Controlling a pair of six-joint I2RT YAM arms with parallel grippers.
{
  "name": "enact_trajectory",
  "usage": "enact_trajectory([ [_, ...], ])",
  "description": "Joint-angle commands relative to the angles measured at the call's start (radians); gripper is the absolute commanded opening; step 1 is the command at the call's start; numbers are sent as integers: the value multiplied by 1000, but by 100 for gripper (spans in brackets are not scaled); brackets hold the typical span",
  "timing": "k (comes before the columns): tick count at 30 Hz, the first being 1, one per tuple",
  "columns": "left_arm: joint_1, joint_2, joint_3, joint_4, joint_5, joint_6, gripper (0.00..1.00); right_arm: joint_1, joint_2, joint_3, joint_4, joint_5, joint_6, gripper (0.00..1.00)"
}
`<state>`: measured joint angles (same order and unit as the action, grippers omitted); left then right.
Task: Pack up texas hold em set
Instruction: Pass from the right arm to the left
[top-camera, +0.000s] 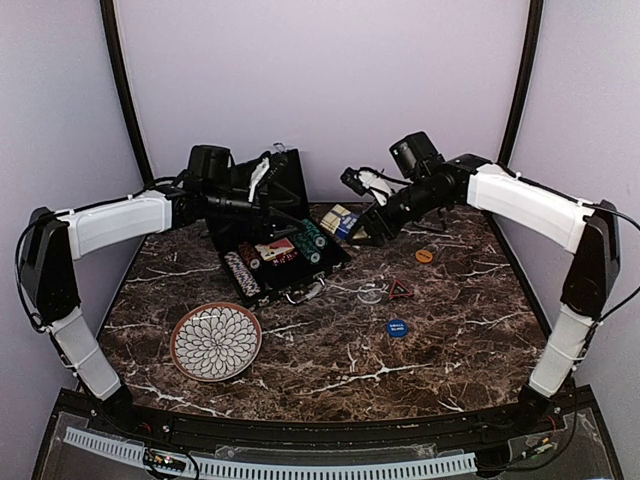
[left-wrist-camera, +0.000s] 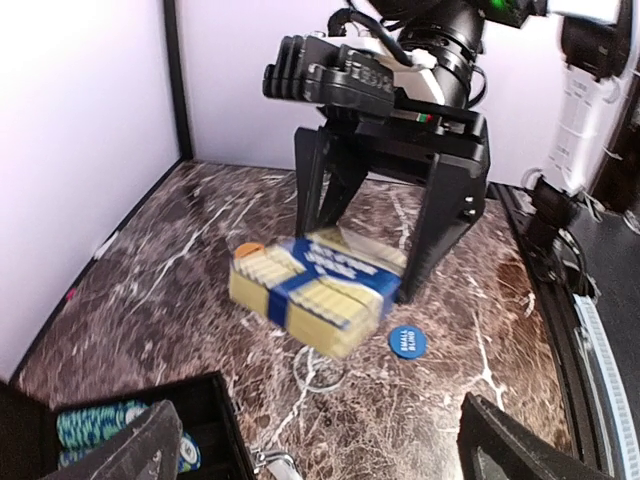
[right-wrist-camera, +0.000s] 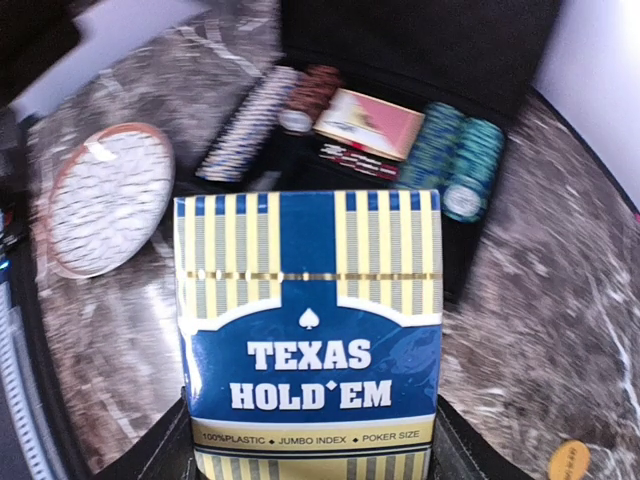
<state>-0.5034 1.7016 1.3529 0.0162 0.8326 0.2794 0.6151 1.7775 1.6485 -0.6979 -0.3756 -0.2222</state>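
The robot's right gripper is holding the card deck (top-camera: 343, 222) next to the briefcase with the deck's loose end toward the left gripper, so next the left gripper takes that end (top-camera: 330, 216) and packs the deck.
The black briefcase (top-camera: 300, 262) lies open at the back left. Rows of striped chips (top-camera: 243, 272) and a red deck (top-camera: 276, 250) sit in it. My right gripper (top-camera: 356, 228) is shut on a blue and yellow card deck (right-wrist-camera: 310, 330) marked TEXAS HOLD'EM. It holds the deck (left-wrist-camera: 315, 290) above the table, just right of the case. My left gripper (top-camera: 272, 205) hovers over the case, open, with nothing between its fingers (left-wrist-camera: 135, 452). A blue button (top-camera: 397, 327) and an orange button (top-camera: 424, 255) lie on the marble.
A round white-patterned plate (top-camera: 216, 341) with a brown rim sits at the front left. A small red triangle (top-camera: 400, 289) and a clear ring (top-camera: 371, 294) lie on the table (top-camera: 330, 360) between the case and the blue button. The case lid (top-camera: 290, 180) stands upright behind.
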Motion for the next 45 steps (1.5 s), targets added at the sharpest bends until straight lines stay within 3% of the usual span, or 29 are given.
enact_trajectory([
  [1, -4, -1, 72, -135, 160, 186, 99, 60, -73, -42, 2, -128, 26, 39],
  [13, -26, 49, 125, -166, 400, 124, 99, 139, -133, -51, -4, -164, 38, 40],
  [21, -59, 118, 190, -204, 424, 82, 99, 145, -129, -37, -8, -184, 34, 40],
  [28, -75, 150, 234, -307, 412, 142, 97, 144, -132, -31, -8, -188, 29, 40],
  [40, -78, 182, 275, -394, 403, 187, 74, 143, -126, -30, -10, -167, 24, 40],
  [43, -78, 182, 282, -420, 394, 203, 59, 141, -130, -37, 0, -149, 32, 45],
  [45, -74, 186, 300, -428, 377, 189, 40, 138, -137, -48, 17, -127, 47, 56],
])
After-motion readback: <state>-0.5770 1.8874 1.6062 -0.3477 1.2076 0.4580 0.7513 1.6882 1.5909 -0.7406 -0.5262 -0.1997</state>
